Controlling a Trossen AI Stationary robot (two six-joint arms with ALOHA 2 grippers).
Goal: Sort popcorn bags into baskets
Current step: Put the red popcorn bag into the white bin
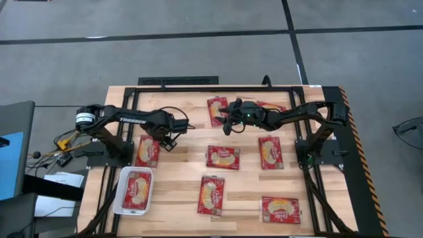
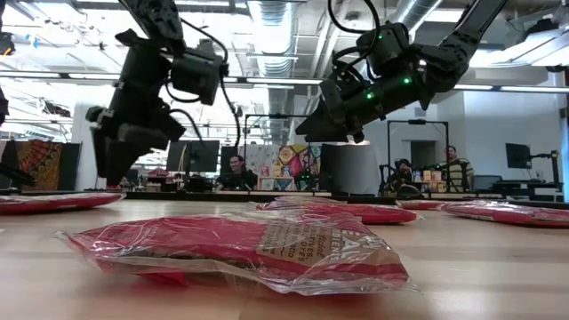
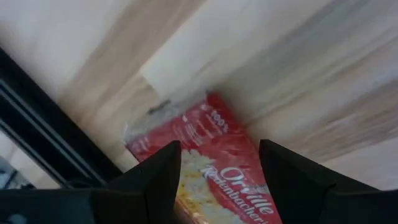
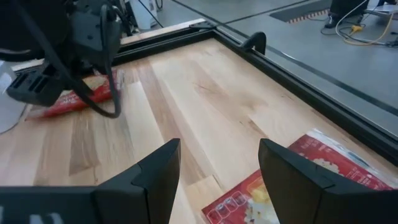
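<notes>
The popcorn bag point(image 1: 147, 153) lies flat with straight edges point(image 3: 239, 129). It will stay stiff and stick out from my left gripper rather than droop when I lift it.
Several red popcorn bags lie flat on the wooden table. One bag point(image 1: 137, 190) lies in the white basket point(image 1: 121, 196) at the near left. My left gripper point(image 1: 164, 140) hangs open, pointing steeply down, above the far end of a bag point(image 1: 147, 151) just beyond the basket; in the left wrist view that bag point(image 3: 199, 134) shows between and below the fingers, which do not touch it. My right gripper point(image 1: 227, 122) is open, nearly level, above the table beside a bag point(image 1: 217, 110) near the far edge. That bag point(image 4: 298, 180) shows in the right wrist view.
More bags lie at the middle point(image 1: 223, 157), right of middle point(image 1: 270, 152), near middle point(image 1: 211, 195) and near right point(image 1: 280, 209). Another point(image 1: 272, 105) lies partly under the right arm. A black frame point(image 1: 178, 81) runs along the far edge.
</notes>
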